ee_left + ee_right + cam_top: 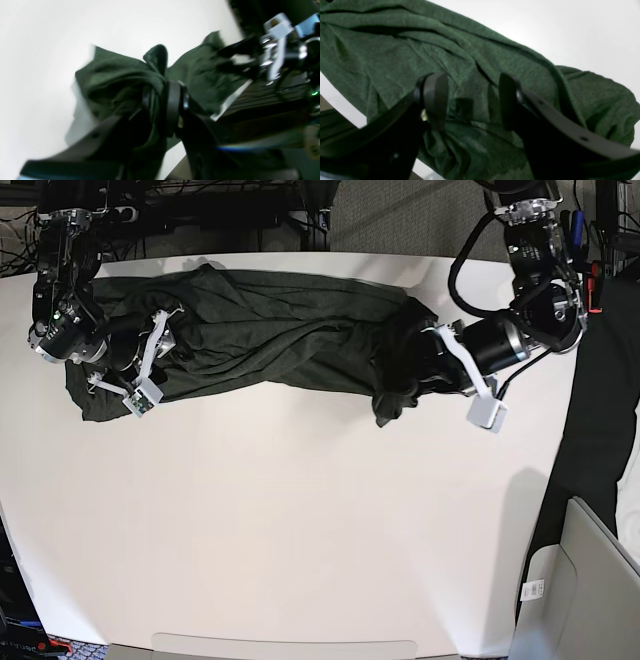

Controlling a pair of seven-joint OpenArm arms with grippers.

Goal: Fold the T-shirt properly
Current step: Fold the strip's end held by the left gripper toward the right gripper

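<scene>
The T-shirt's end fold (387, 404) is pinched by my left gripper with an open way to the T-shirt's middle (285, 358), so I keep carrying until the fold lies there.
The dark green T-shirt (280, 330) lies bunched in a long, wrinkled band across the far part of the white table (300, 520). At its right end in the base view, my left gripper (418, 370) is shut on a gathered fold. In the left wrist view that fabric (112, 72) is pinched between the fingers of the left gripper (160, 100). At the shirt's other end, my right gripper (168, 345) is well above the cloth. The right wrist view shows the right gripper (472, 102) open, with T-shirt fabric (395, 50) under the gap and nothing between its fingers.
The shirt lies near the table's far edge (300, 255), with dark cables and a rack behind it. A grey box (590, 580) stands off the table at the lower right. The other arm (275, 50) shows blurred in the left wrist view.
</scene>
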